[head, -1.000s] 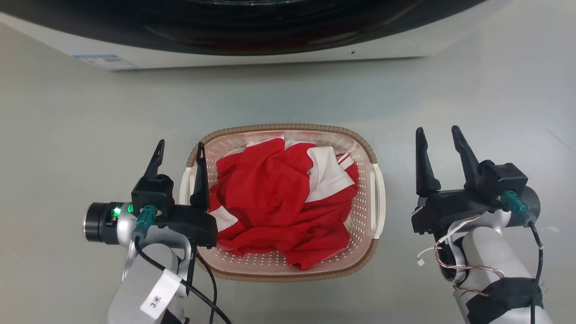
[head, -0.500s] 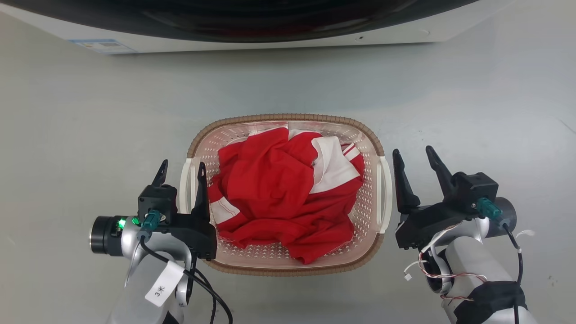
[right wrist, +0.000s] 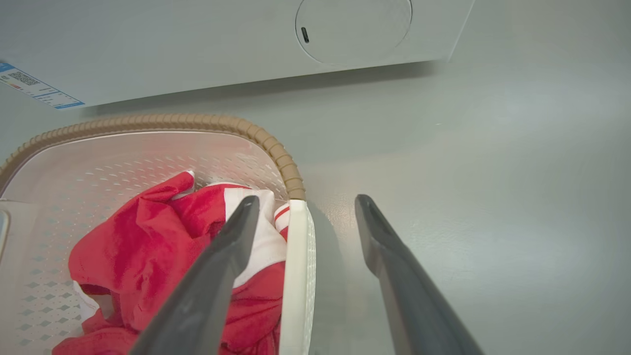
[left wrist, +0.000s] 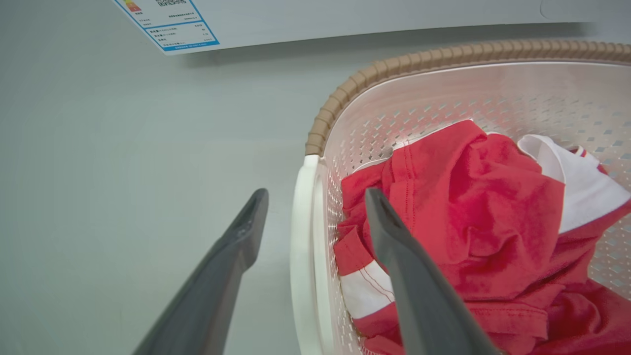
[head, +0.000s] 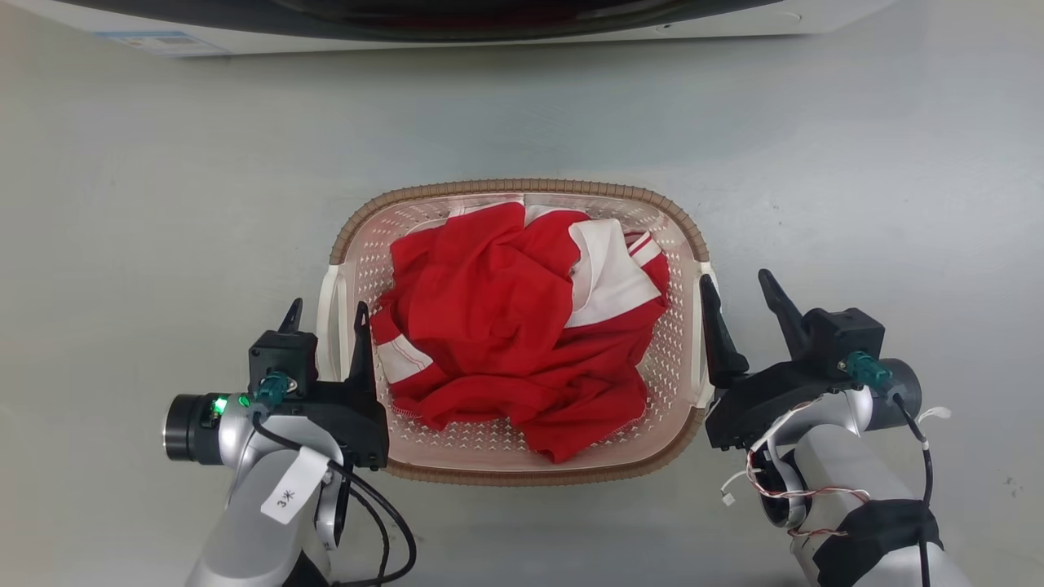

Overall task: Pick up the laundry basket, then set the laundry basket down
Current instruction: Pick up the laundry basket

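Observation:
My gripper is going to lift the laundry basket. The crumpled red and white garment (head: 514,328) lies fully inside the brown rim (head: 519,186), so I expect the garment to come along in its heap.
The laundry basket (head: 522,186), cream-white with a brown rim, stands on the grey floor and holds a crumpled red and white garment (head: 497,326). My left gripper (head: 326,308) is open astride the basket's left white handle (left wrist: 300,246), one finger outside the wall and one inside above the cloth. My right gripper (head: 734,280) is open astride the right white handle (right wrist: 296,256) in the same way. The left wrist view shows the left gripper (left wrist: 315,195) with the handle in the gap between its fingers, and the right wrist view shows the same for the right gripper (right wrist: 306,198). Neither gripper is closed on the handle.
A white washing machine (head: 489,24) with a dark door runs along the far side, with a blue-edged label (left wrist: 167,24) on its front. Bare grey floor (head: 122,204) surrounds the basket on the left, right and near sides.
The head camera has tilted, so machine and basket sit higher in the picture. My right gripper has moved left from beside the basket to straddle its right handle. The left gripper stays astride the left handle.

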{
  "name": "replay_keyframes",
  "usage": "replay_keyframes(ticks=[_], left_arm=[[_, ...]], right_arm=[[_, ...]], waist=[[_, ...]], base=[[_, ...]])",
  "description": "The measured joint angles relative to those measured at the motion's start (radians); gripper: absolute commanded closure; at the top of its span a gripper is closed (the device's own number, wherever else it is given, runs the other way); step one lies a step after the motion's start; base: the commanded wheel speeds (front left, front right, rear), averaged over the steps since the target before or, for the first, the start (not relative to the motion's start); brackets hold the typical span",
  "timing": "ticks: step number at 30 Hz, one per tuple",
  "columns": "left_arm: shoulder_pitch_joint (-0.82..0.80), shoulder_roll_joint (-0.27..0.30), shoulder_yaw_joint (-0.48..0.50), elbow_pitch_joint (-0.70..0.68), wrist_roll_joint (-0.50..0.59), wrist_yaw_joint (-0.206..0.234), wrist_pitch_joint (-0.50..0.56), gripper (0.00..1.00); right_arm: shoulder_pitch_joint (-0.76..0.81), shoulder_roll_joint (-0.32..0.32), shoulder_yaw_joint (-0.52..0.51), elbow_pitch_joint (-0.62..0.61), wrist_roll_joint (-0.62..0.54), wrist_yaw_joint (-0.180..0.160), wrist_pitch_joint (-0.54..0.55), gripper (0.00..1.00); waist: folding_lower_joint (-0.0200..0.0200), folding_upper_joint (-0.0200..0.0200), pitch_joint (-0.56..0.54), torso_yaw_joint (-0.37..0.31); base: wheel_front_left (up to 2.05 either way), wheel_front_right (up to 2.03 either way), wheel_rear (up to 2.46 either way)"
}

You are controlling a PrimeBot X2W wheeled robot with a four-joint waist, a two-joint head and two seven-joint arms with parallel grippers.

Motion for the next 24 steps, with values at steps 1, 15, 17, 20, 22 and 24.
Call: replay_keyframes(ticks=[1,15,17,20,22,24], left_arm=[[-0.005,0.0,0.0,0.008,-0.007,0.0,0.0,0.0],[-0.041,-0.003,-0.017,0.119,-0.093,-0.009,0.0,0.0],[-0.045,-0.003,-0.021,0.125,-0.096,-0.009,0.0,0.0],[-0.053,-0.003,-0.03,0.139,-0.11,-0.014,0.0,0.0],[-0.056,-0.003,-0.039,0.151,-0.128,-0.017,0.001,0.0],[-0.06,-0.003,-0.048,0.159,-0.136,-0.017,0.001,0.0]], right_arm=[[-0.001,0.0,0.003,0.007,0.001,0.0,0.0,0.0],[-0.035,0.0,0.055,0.094,0.069,-0.001,0.0,0.0],[-0.036,-0.001,0.059,0.098,0.073,-0.001,0.0,0.0],[-0.039,0.0,0.069,0.116,0.09,-0.001,0.0,0.0],[-0.042,-0.001,0.075,0.126,0.097,-0.005,0.0,0.0],[-0.052,-0.001,0.081,0.132,0.101,-0.007,0.0,0.0]], waist=[[-0.0001,0.0,0.004,0.001],[0.0,0.0,0.026,0.004],[0.0,0.0,0.028,0.004],[0.0,0.0,0.034,0.004],[0.0,0.0,0.038,0.004],[0.0,0.0,0.043,0.005]], base=[[0.0,0.0,0.0],[0.0,0.0,0.0],[0.0,0.0,0.0],[0.0,0.0,0.0],[0.0,0.0,0.0],[0.0,0.0,0.0]])
